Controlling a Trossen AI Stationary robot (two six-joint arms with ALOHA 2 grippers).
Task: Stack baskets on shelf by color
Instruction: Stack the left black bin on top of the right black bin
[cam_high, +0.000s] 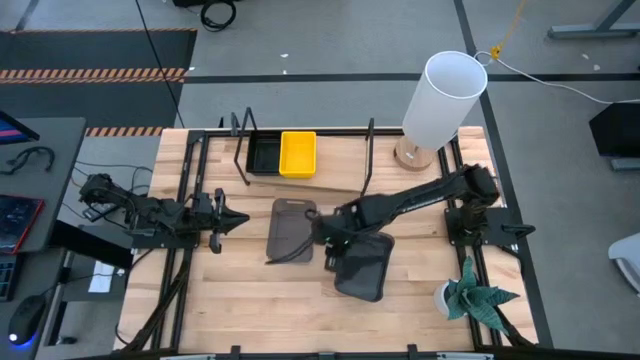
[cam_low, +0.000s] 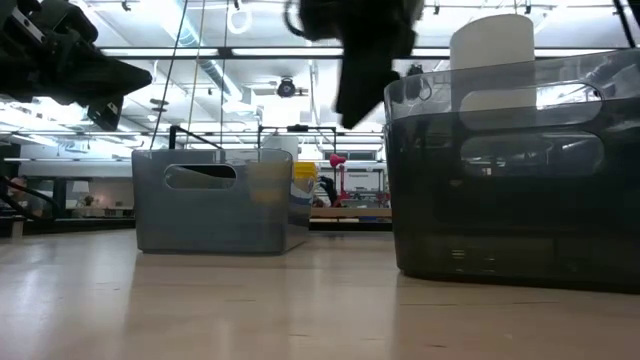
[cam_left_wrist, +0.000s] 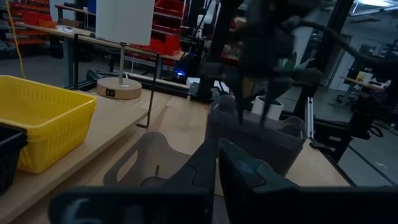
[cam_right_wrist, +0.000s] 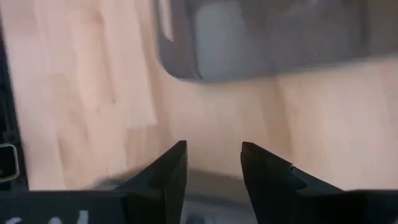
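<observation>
I can see my right gripper's open fingers facing across the mid-table grey basket's thin handle wall, so I should keep moving toward its near rim until they are on both sides of it.
On the light-wood shelf at the far side stand a black basket and a yellow basket, side by side. Two dark grey baskets rest on the tabletop, one at mid-table and one nearer the front right. My right gripper hangs open above the table between these two, pointing steeply down, with bare wood between its fingers. The mid-table grey basket lies ahead of it. My left gripper waits shut at the table's left, pointing level.
A white lamp on a round wooden base stands at the far right corner. A small potted plant sits at the near right. Bare wood lies along the near edge and left of the mid-table grey basket.
</observation>
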